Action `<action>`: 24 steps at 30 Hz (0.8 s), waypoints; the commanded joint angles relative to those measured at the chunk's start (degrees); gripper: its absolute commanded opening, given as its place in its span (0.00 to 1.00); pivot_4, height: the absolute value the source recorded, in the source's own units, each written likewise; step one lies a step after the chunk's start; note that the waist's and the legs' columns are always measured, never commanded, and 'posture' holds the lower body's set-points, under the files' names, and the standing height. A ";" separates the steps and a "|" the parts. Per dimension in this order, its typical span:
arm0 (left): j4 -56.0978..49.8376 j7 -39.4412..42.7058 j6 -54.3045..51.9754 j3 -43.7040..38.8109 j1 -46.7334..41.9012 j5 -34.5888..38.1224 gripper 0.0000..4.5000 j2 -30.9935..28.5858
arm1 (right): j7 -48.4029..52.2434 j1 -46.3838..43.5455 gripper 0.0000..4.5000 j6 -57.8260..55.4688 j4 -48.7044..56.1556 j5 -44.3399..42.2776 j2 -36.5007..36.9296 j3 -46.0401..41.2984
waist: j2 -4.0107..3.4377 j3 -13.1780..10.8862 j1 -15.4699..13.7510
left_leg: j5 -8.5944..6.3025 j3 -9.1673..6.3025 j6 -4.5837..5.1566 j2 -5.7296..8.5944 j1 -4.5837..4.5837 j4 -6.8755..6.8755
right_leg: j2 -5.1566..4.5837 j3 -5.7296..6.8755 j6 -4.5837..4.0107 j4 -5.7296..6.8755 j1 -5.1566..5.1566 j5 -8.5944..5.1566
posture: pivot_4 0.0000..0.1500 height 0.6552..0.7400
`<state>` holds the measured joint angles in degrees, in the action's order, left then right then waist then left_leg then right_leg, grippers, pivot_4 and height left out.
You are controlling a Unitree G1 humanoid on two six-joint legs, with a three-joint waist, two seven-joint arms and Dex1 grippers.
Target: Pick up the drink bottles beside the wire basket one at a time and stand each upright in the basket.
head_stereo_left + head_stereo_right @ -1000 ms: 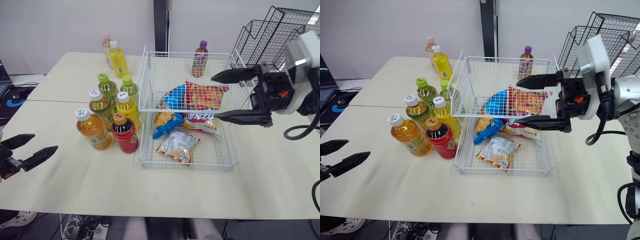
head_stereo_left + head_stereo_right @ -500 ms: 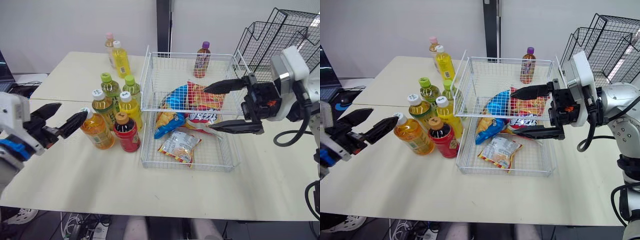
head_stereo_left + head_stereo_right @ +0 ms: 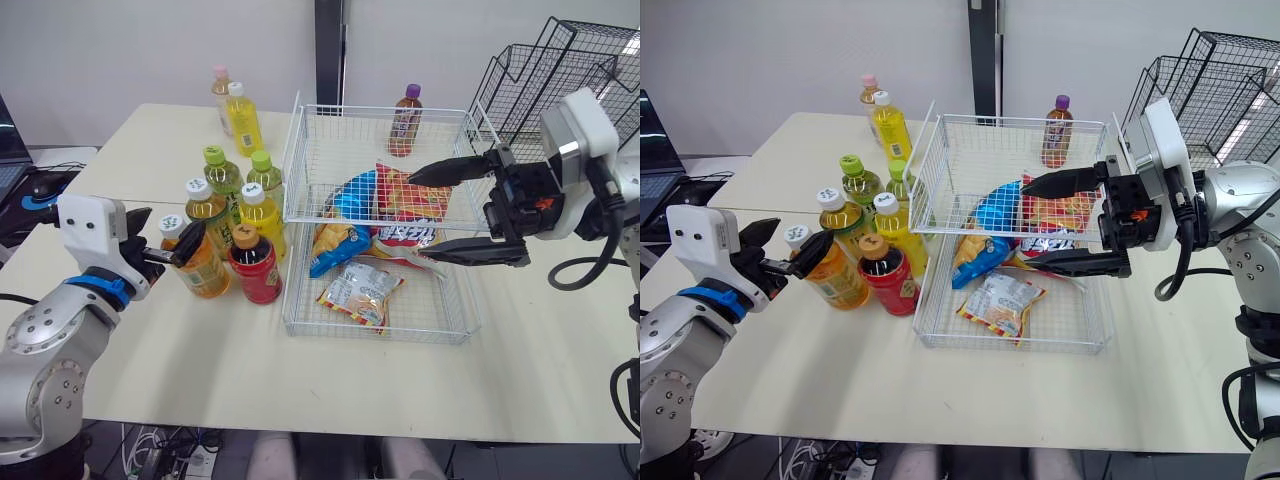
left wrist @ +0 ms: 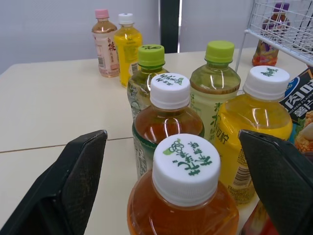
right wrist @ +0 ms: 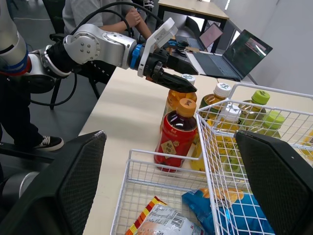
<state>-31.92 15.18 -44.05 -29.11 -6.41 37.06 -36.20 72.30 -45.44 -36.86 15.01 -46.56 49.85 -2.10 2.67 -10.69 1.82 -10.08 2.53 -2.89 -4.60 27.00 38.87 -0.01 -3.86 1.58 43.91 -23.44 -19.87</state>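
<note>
I expect the orange tea bottle (image 3: 203,267) to stand upright when I lower it onto the upper level's wire mesh (image 3: 352,162), because that mesh stretches flat above the snack bags.
Several drink bottles stand left of the white wire basket (image 3: 380,333). Nearest is an orange tea bottle (image 3: 198,268) with a white cap (image 4: 186,166). My left gripper (image 3: 163,238) is open, one finger on each side of that cap, with clear gaps in the left wrist view. Beside it stand a red bottle (image 3: 255,272), a yellow one (image 3: 258,215), a brown tea (image 3: 205,205) and two green-capped bottles (image 3: 226,172). My right gripper (image 3: 420,214) hangs open over the basket's right half, holding nothing. A purple-capped bottle (image 3: 403,120) stands upright at the basket's far side.
Snack bags (image 3: 360,290) lie across the basket floor. Two more bottles (image 3: 238,112) stand at the table's far left. Black wire racks (image 3: 560,60) rise at the back right. In the right wrist view a person (image 5: 105,14) sits by laptops (image 5: 242,51) beyond the table.
My left arm has swung in from the table's left edge to the orange tea bottle, its open fingers now flanking the cap. The right gripper has barely shifted.
</note>
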 commanded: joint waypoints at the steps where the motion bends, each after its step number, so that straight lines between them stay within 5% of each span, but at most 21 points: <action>1: -1.06 -0.18 1.65 1.19 -0.20 -1.16 1.00 0.37 | 0.19 -0.52 1.00 0.22 0.71 -0.13 0.62 -1.98 | 0.00 0.00 0.00 | 0.00 0.00 0.00 0.00 0.00 0.00 | 0.00 0.00 0.00 0.00 0.00 0.00 | 1.00 0.21; 4: -0.70 -0.06 2.78 2.37 0.16 -2.81 0.87 0.35 | -0.18 -0.23 1.00 -0.02 1.29 -0.30 0.40 -2.07 | 0.00 0.00 0.00 | 0.00 -0.01 0.00 0.01 0.00 0.00 | 0.00 0.01 0.00 -0.01 0.02 0.00 | 1.00 0.21; 12: -0.12 0.37 3.11 3.00 0.52 -3.76 0.31 0.73 | -0.78 -0.54 1.00 -0.26 1.64 -0.49 0.22 -2.24 | 0.00 0.00 0.01 | 0.00 -0.03 0.00 0.01 0.00 0.00 | 0.00 0.03 0.00 -0.02 0.02 0.00 | 1.00 0.21; 24: 1.24 7.99 2.86 -4.12 1.02 0.48 0.30 -5.89 | -3.64 -1.11 1.00 -0.60 1.52 -0.89 -1.76 -3.20 | 0.05 -0.06 0.09 | 0.00 -0.07 0.00 -0.02 0.00 -0.02 | 0.01 0.07 -0.03 -0.03 0.01 -0.02 | 1.00 0.21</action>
<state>-30.09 21.40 -41.97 -29.12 -4.10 36.51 -40.16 69.10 -45.47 -37.95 15.41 -46.90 48.09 -3.27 2.72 -10.75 1.91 -10.08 2.45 -2.89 -4.64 27.01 38.85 0.02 -3.77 1.54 43.87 -23.45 -19.90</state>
